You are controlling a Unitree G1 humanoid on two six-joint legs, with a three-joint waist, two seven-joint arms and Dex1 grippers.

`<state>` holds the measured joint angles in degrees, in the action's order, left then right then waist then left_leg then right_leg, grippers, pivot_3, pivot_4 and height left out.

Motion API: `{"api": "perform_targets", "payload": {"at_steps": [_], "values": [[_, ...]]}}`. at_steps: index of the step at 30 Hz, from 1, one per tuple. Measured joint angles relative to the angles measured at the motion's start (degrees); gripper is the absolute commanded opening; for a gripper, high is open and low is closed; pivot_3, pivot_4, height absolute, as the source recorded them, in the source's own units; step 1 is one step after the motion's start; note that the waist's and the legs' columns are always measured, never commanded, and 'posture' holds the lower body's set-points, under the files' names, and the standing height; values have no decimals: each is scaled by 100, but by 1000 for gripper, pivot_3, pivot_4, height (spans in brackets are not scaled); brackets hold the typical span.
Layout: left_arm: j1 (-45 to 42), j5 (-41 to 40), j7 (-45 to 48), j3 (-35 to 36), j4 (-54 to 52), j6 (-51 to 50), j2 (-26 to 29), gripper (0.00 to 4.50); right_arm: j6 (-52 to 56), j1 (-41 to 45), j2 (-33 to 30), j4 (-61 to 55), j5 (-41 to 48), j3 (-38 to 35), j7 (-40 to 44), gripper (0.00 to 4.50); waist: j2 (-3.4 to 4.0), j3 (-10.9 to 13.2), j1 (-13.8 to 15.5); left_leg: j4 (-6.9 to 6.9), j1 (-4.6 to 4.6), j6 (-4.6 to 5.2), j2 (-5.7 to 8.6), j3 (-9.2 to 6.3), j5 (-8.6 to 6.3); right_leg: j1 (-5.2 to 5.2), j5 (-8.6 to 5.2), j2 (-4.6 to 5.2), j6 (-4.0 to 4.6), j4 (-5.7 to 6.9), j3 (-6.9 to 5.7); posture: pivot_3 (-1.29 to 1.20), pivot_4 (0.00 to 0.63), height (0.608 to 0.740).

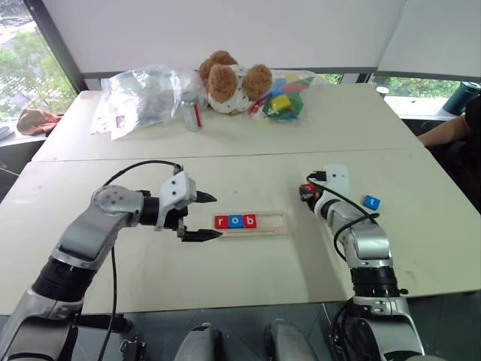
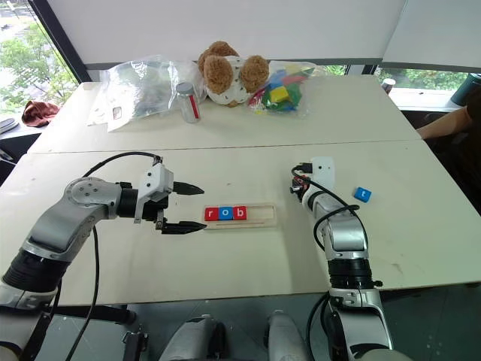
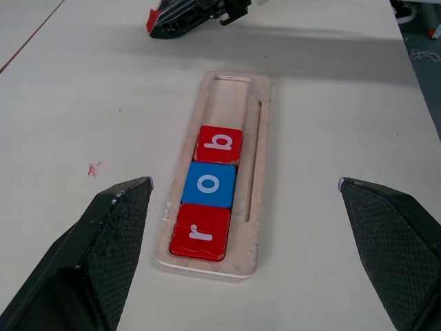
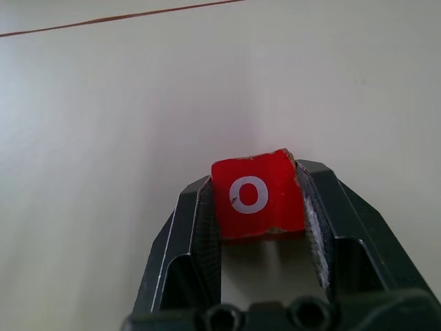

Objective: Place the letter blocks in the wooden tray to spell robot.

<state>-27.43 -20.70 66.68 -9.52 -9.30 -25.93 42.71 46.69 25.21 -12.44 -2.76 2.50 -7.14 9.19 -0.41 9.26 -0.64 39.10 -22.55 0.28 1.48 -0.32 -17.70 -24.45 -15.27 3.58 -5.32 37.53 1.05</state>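
Observation:
A finger of the robot's right gripper covers the red o tile's side [image 4: 218, 200] that faces the b tile, so the right gripper should turn and pinch the red o tile's near and far sides.
The wooden tray [image 1: 272, 224] lies in the middle of the near table. Its left part holds a red r tile [image 3: 201, 232], a blue o tile [image 3: 209, 185] and a red b tile [image 3: 220, 145] side by side, and its right part is bare. My left gripper [image 1: 216, 216] hovers open just left of the tray's r end, its fingers spread wider than the tray. To the right of the tray, my right gripper [image 4: 255, 186] is shut on a red o tile [image 4: 256, 194], low over the table. A blue tile [image 1: 371, 201] lies on the table to its right.
On the far table sit a teddy bear [image 1: 229, 83], a clear plastic bag [image 1: 143, 98], a small jar [image 1: 192, 111] and a bag of coloured toy blocks [image 1: 285, 96]. A person's arm [image 1: 451, 131] rests at the right edge.

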Motion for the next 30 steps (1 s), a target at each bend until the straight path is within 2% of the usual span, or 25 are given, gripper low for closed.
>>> {"api": "perform_targets", "payload": {"at_steps": [3,6,10,17,20,24,27,30], "values": [[-37,4,122,-65,1,23,-17,4500,941,-542,104,-1359,-31,-154,-371,1190,0,0,-3,-2,-8,2,0,-1,-1,-5,0,0,0,-1,1,0,150,740],[-122,24,197,-103,48,57,-97,4500,1938,-993,501,-2597,-105,-292,-741,1190,0,-1,-15,0,-6,2,-1,0,-1,-5,0,-2,0,-3,1,0,150,740],[-382,143,257,-259,380,261,-366,4500,2654,-1145,1157,-3240,-171,-258,-1130,1190,0,-1,-32,2,8,0,0,4,0,3,0,-6,0,4,2,0,150,740],[-472,278,440,-381,698,410,-522,4500,2900,-1171,1209,-3159,-163,-288,-1176,4484,0,-1,-11,0,5,1,0,3,0,1,0,-14,0,2,-2,0,150,740],[-494,304,464,-381,738,452,-560,4500,3004,-1158,1093,-3181,-107,-301,-1049,4484,0,-1,-18,0,5,1,1,4,0,2,0,-14,0,0,-2,0,150,740],[-507,285,559,-300,775,482,-504,4500,2708,-1005,80,-3166,166,-311,-316,4484,0,1,-25,2,5,3,2,7,-1,3,0,-13,0,-3,-3,0,150,740],[-526,98,764,-184,715,350,-256,4500,1374,-755,-1741,-2592,843,-326,1685,4484,1,4,-40,1,10,13,-3,8,-6,16,-1,-22,-1,-18,-8,0,150,740],[-473,-5,977,-78,489,274,51,4500,-19,-877,-2881,-1839,1232,-211,3519,4484,-3,4,-27,-8,10,25,-17,-1,-14,25,-2,-37,-1,-35,-15,0,150,740]]}}
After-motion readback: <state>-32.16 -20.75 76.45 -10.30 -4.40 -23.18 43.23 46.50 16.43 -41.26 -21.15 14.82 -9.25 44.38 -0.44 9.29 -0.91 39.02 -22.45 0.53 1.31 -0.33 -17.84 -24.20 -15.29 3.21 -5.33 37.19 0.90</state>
